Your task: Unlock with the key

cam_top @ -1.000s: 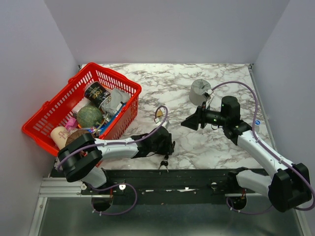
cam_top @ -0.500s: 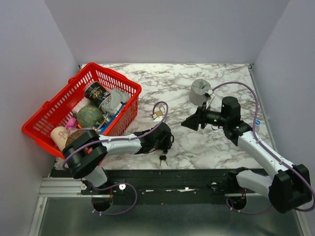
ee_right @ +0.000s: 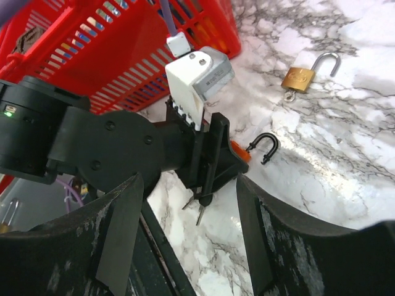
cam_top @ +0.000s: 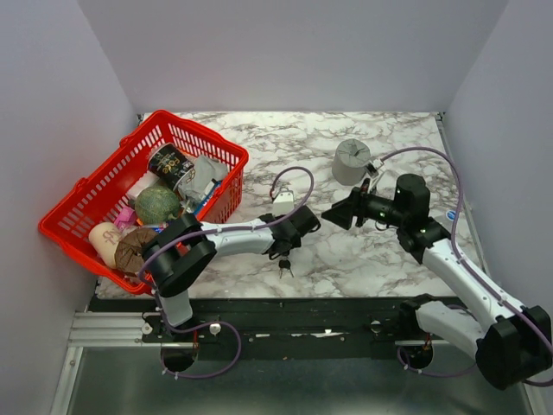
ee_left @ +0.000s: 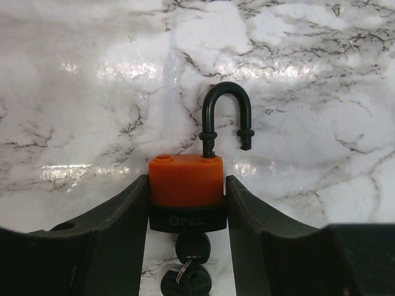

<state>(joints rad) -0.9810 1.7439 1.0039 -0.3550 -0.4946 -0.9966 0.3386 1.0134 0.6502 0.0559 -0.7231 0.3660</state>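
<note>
I should keep moving my left gripper toward the brass padlock (ee_right: 299,79) and let go next to it, because the black shackle's loose end (ee_left: 245,143) is clear of the orange padlock's body.
My left gripper (ee_left: 186,206) is shut on the body of the orange padlock (ee_left: 186,180), which rests on the marble. Its black shackle (ee_left: 225,102) stands open. The key (ee_left: 192,248), with a black head, sits in the lock's underside, with a ring and more black-headed keys hanging from it. In the top view the left gripper (cam_top: 301,223) is at the table's middle front and the keys (cam_top: 283,264) show just in front of it. My right gripper (cam_top: 335,214) is open and empty, just right of it. The right wrist view shows the orange padlock (ee_right: 242,151) and the keys (ee_right: 200,208).
A brass padlock (ee_right: 300,77) with an open shackle lies beyond the left gripper; it shows in the right wrist view. A red basket (cam_top: 200,140) full of items stands at the left. A grey cylinder (cam_top: 352,161) stands at the back, right of centre.
My left gripper has carried the orange padlock and its hanging keys away from the front edge, slightly down and to the left. The right arm shifted slightly right.
</note>
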